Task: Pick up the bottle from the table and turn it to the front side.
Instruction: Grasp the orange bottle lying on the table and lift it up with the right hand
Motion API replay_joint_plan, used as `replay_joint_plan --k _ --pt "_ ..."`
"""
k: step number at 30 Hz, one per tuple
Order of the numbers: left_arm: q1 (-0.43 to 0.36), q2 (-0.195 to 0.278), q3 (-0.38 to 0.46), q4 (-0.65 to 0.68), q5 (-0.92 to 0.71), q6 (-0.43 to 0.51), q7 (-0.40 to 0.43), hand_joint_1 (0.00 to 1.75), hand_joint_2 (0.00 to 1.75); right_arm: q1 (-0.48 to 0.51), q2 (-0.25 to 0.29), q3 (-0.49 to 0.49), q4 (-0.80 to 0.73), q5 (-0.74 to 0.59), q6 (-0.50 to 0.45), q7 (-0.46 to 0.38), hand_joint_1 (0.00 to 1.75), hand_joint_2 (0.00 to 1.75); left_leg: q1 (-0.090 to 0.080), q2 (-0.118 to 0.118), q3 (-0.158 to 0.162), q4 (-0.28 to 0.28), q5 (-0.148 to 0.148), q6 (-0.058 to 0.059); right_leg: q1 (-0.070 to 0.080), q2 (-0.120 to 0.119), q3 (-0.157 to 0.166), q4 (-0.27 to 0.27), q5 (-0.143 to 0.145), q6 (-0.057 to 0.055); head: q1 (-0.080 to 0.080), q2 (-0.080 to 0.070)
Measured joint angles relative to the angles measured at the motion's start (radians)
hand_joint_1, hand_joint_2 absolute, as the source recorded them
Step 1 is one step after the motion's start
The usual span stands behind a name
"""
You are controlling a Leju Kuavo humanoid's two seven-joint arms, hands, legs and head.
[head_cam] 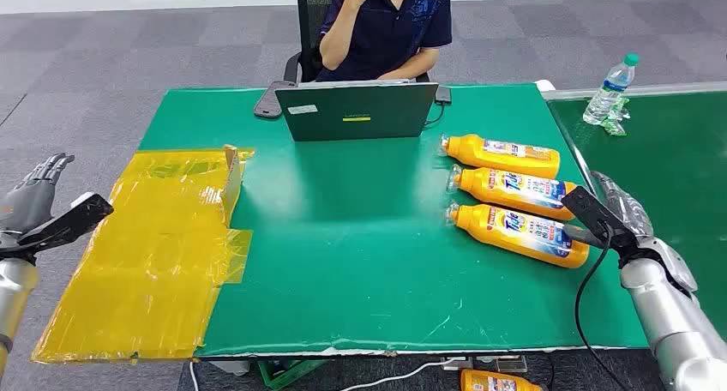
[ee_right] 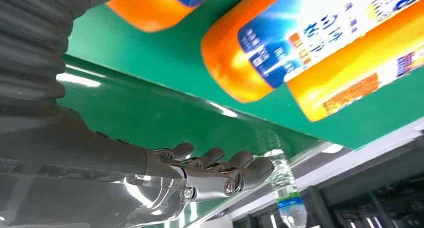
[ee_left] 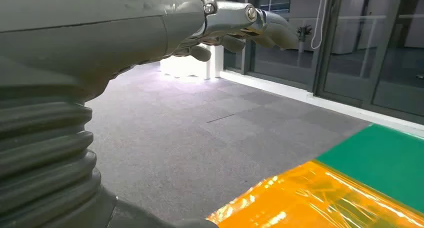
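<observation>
I expect to find a matching label out of sight under the near bottle [head_cam: 519, 234] when I turn it, because the far bottle shows its small-print back label [head_cam: 506, 148].
Three orange detergent bottles lie side by side on the right part of the green table [head_cam: 360, 262]: a far one [head_cam: 506, 154], a middle one [head_cam: 514, 188] and a near one [head_cam: 519, 231], caps pointing left. My right hand [head_cam: 613, 213] hovers open at the table's right edge, just beside the near bottle's base, holding nothing. In the right wrist view its fingers [ee_right: 215, 173] stretch out apart from the bottle bases [ee_right: 280, 48]. My left hand [head_cam: 39, 207] is open off the table's left side, fingers [ee_left: 240, 28] extended and empty.
A dark laptop [head_cam: 358, 110] stands at the table's back with a person [head_cam: 386, 27] seated behind it. Yellow film [head_cam: 146, 254] covers the left end. A clear water bottle [head_cam: 611, 89] stands on a second green table [head_cam: 677, 151] to the right. Another orange bottle [head_cam: 497, 381] lies below the front edge.
</observation>
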Motion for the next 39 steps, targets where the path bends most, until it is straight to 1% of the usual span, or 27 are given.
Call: replay_joint_plan --k 5,9,16,21,25,30,39 --pt "-0.006 -0.017 -0.025 -0.001 -0.008 0.0 0.01 0.0 1.75 0.014 0.001 0.02 -0.039 -0.015 0.001 0.014 0.0 1.75 0.0 0.0 0.0 0.0 0.0 0.0 0.0 0.0 0.0 0.0 0.0 0.0 0.0 0.0" --pt "-0.031 -0.036 -0.051 0.004 -0.022 0.0 0.018 0.0 1.75 0.009 0.005 0.052 -0.063 -0.026 0.011 0.016 0.0 1.75 0.0 0.0 0.0 0.0 0.0 0.0 0.0 0.0 0.0 0.001 0.0 -0.001 0.0 0.0" --pt "-0.063 -0.052 -0.074 0.02 -0.022 0.0 0.017 0.0 1.75 -0.053 0.033 0.159 -0.073 -0.031 0.019 0.029 0.0 1.75 0.0 0.003 0.0 0.001 0.001 -0.001 0.0 0.003 -0.003 0.003 0.002 -0.002 0.0 0.0" --pt "-0.068 -0.055 -0.085 0.027 -0.019 0.0 0.017 0.0 1.75 -0.112 0.049 0.214 -0.058 -0.033 0.022 0.035 0.0 1.75 0.0 0.002 -0.001 0.001 0.002 -0.002 0.0 0.002 -0.003 0.004 0.002 -0.002 0.0 0.0" --pt "-0.071 -0.056 -0.085 0.031 -0.019 0.0 0.017 0.0 1.75 -0.141 0.054 0.237 -0.038 -0.04 0.023 0.033 0.0 1.75 0.0 0.002 -0.001 0.001 0.002 -0.002 0.0 0.002 -0.003 0.004 0.002 -0.002 0.0 0.0" --pt "-0.072 -0.056 -0.087 0.035 -0.015 -0.001 0.016 0.0 1.75 -0.156 0.056 0.261 -0.011 -0.052 0.032 0.044 0.0 1.75 0.0 0.002 -0.001 0.001 0.002 -0.002 0.0 0.002 -0.003 0.004 0.002 -0.003 0.0 0.0" --pt "-0.077 -0.056 -0.093 0.038 -0.004 0.0 0.024 0.0 1.75 -0.167 0.054 0.314 0.047 -0.062 0.096 0.088 0.0 1.75 0.0 0.002 -0.001 0.001 0.002 -0.002 0.0 0.003 -0.004 0.004 0.002 -0.003 0.0 0.0"
